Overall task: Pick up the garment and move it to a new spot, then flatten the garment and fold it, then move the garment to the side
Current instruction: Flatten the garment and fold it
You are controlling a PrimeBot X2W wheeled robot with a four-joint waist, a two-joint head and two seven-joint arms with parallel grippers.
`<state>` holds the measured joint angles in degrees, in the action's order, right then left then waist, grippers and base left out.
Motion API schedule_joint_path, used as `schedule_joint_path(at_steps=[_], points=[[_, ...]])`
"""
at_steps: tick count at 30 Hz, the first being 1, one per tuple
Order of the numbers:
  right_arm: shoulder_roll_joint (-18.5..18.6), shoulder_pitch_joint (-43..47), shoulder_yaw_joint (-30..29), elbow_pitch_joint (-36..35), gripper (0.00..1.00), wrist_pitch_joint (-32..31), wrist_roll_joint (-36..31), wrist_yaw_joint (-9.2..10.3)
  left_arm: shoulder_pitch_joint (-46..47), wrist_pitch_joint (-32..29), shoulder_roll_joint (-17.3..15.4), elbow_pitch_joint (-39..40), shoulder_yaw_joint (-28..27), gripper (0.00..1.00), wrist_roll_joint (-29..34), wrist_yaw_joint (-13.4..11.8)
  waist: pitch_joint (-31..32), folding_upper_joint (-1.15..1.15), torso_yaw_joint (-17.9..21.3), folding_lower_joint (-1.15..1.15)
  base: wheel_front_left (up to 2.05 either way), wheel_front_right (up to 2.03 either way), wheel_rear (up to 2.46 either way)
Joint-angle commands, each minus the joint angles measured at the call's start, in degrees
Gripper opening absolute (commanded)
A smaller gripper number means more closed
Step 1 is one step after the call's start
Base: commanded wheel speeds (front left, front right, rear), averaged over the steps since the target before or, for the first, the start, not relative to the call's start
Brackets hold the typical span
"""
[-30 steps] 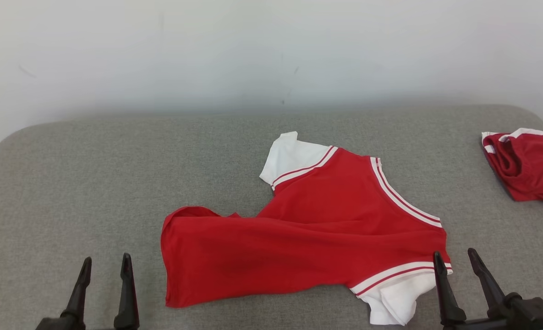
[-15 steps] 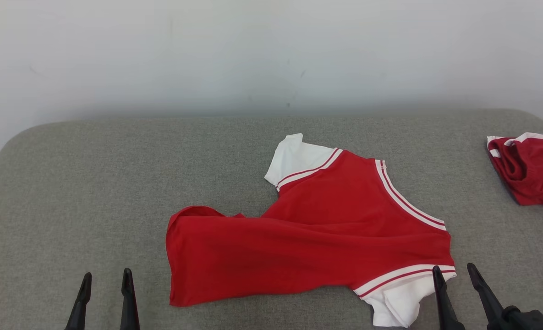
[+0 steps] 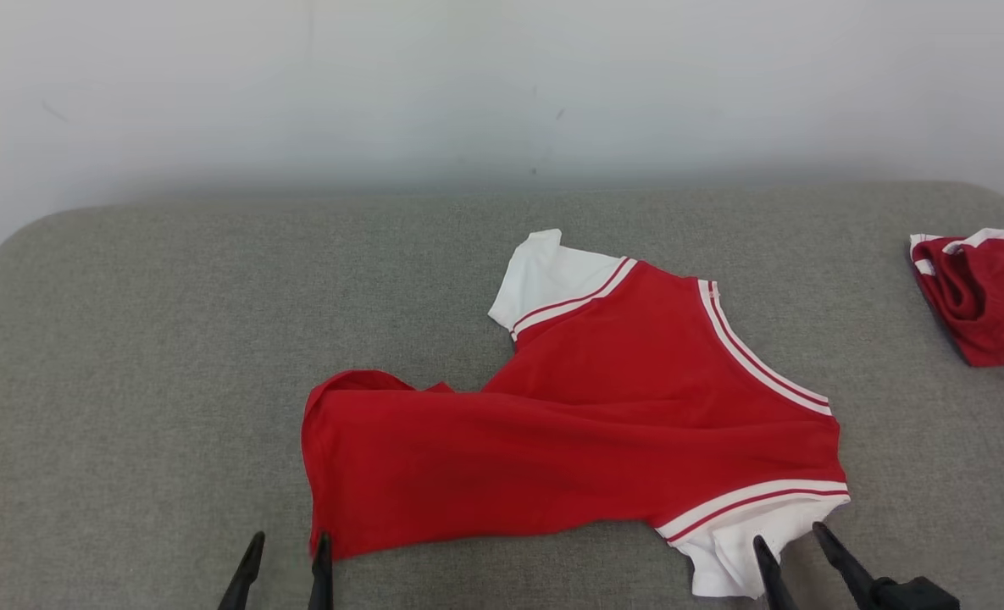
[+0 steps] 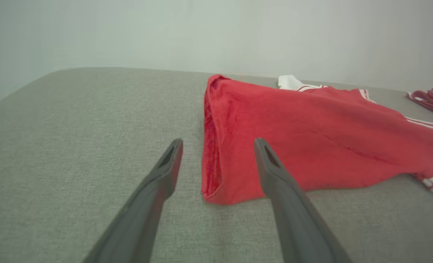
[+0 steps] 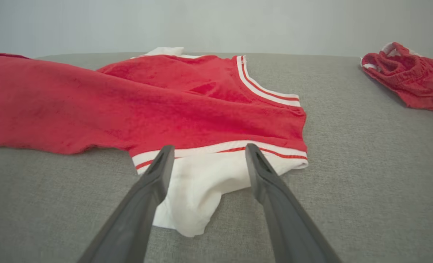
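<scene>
I expect the garment (image 3: 549,452) to spread out into a wider panel when I lift it and lay it down, because the far hem corner (image 3: 363,379) is loosely curled over.
The garment (image 3: 586,424) is a red shirt with white sleeves and white striped trim, lying loosely spread on the grey cushioned surface (image 3: 146,356). My left gripper (image 3: 290,546) stands open at the shirt's near left hem corner; in the left wrist view the left gripper (image 4: 218,143) frames that corner of the garment (image 4: 311,131). Open too, my right gripper (image 3: 788,536) sits at the near white sleeve; in the right wrist view the right gripper (image 5: 209,148) straddles that sleeve of the garment (image 5: 187,106). Neither holds cloth.
A second red and white garment (image 3: 989,296) lies bunched at the far right edge, also seen as the bunched garment (image 5: 410,75). A pale wall (image 3: 468,93) rises behind the surface. Bare grey surface stretches to the left.
Both grippers have moved inward toward the shirt, the left one rightward to the hem corner, the right one leftward to the white sleeve. The camera shifted slightly. The shirt itself lies as before.
</scene>
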<state>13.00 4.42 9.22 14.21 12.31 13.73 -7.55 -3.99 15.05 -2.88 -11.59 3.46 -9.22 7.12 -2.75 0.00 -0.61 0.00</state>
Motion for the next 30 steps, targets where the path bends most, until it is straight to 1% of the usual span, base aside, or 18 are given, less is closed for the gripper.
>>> schedule_joint_path(at_steps=[1,5,9,16,21,23,24,25,26,27,30], points=[[0.4,-0.7,0.2,0.2,1.00,-0.1,-0.5,0.16,0.6,0.2,0.0,-0.3,0.0,1.00,0.2,0.2,-0.4,0.00,0.1,0.00,0.00,0.00,0.00],[0.7,-1.7,2.0,3.6,1.00,-0.1,-1.8,0.16,2.7,0.2,-0.5,-4.9,1.3,1.00,-0.1,0.4,-1.4,0.00,0.1,0.00,0.00,0.00,0.00],[0.1,-3.2,3.3,6.6,1.00,0.4,-2.0,0.16,5.4,0.2,-1.3,-8.8,2.6,1.00,-0.7,0.3,-2.2,0.00,0.1,0.00,0.00,0.00,0.00],[-0.6,-5.5,5.0,9.8,1.00,1.5,-1.9,0.16,11.0,0.2,-3.0,-15.9,6.3,1.00,-3.0,0.3,-3.5,0.00,0.5,0.00,0.00,0.00,0.00],[-1.0,-6.8,5.2,11.7,1.00,2.0,-1.3,0.16,13.9,0.2,-3.4,-20.9,7.0,1.00,-4.5,0.3,-4.1,0.00,1.1,0.00,0.00,0.00,0.00],[-1.3,-7.0,5.3,12.4,0.76,2.2,-0.8,0.16,14.4,0.2,-3.3,-23.2,7.1,1.00,-5.1,0.3,-4.2,0.00,1.4,0.00,0.00,0.00,0.00],[-1.6,-7.3,5.3,13.0,0.34,2.3,-0.5,0.16,14.7,0.2,-3.1,-24.2,7.3,0.93,-5.7,0.3,-4.2,0.00,1.6,0.00,0.00,0.00,0.00],[-1.9,-7.7,5.4,13.5,0.00,2.3,0.0,0.16,15.0,0.2,-3.1,-25.1,7.7,0.40,-6.2,0.3,-4.2,0.00,1.7,0.00,0.00,0.00,0.00],[-2.1,-8.2,5.4,13.9,0.00,2.4,0.5,0.16,15.2,0.2,-3.1,-25.8,8.1,0.24,-6.5,0.3,-4.2,0.00,1.8,0.00,0.00,0.00,0.00],[-2.3,-8.5,5.4,14.3,0.00,2.5,1.1,0.16,15.1,0.2,-3.1,-26.3,8.4,0.00,-6.7,0.3,-4.1,0.00,2.0,0.00,0.00,0.00,0.00],[-3.0,-9.4,5.6,14.3,0.00,2.8,2.5,0.16,14.9,0.1,-3.2,-26.2,8.9,0.00,-7.8,0.3,-3.7,0.00,2.1,0.00,0.00,0.00,0.00]])
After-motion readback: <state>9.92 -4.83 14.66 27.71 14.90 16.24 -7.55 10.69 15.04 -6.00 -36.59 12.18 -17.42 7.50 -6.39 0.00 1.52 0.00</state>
